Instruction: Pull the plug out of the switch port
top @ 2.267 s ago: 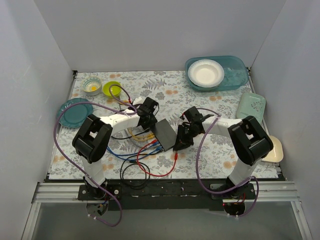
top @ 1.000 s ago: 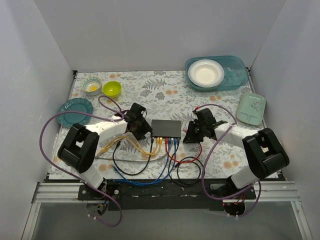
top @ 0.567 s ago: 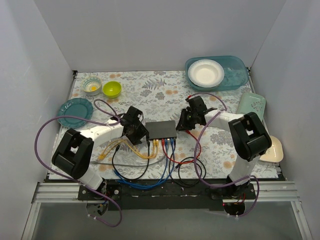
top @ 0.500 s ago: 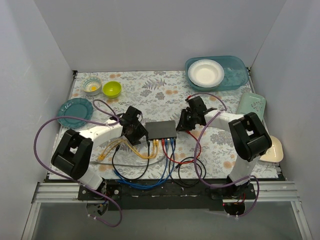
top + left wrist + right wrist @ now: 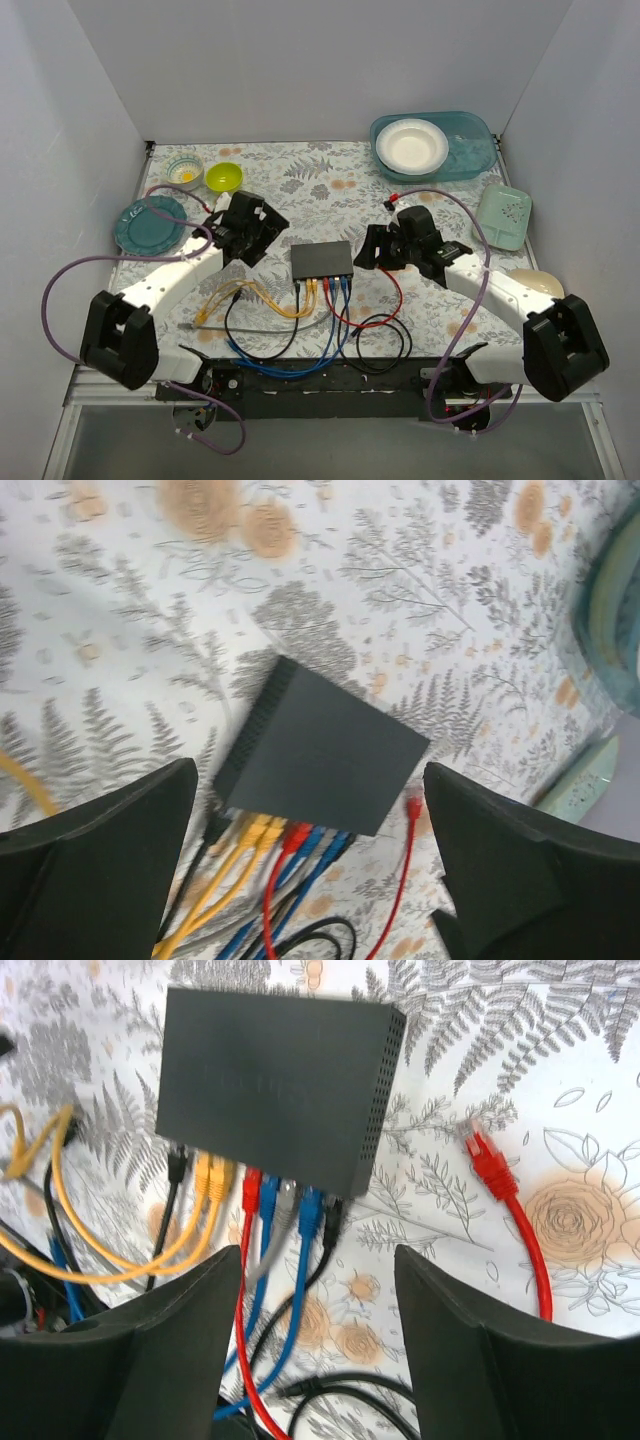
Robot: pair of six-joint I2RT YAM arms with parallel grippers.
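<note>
The switch is clear of both grippers, so next I steady it with my left gripper before my right gripper pulls the black plug beside the blue plug.
The switch is a flat black box lying on the flowered cloth, also in the left wrist view and the right wrist view. Several plugs, yellow, red, blue and others, sit in the ports along its near edge. A loose red plug lies on the cloth just right of the box, also in the left wrist view. My left gripper hangs open off the box's left end. My right gripper is open at its right end. Neither holds anything.
Cables loop over the cloth in front of the switch. A teal plate, a green bowl and a small patterned bowl stand at the back left. A teal tray with a white bowl, a pale green tray and a beige plate are on the right.
Both grippers have opened and drawn back from the ends of the switch, the left one up and to the left, the right one to the right. The switch lies flat.
</note>
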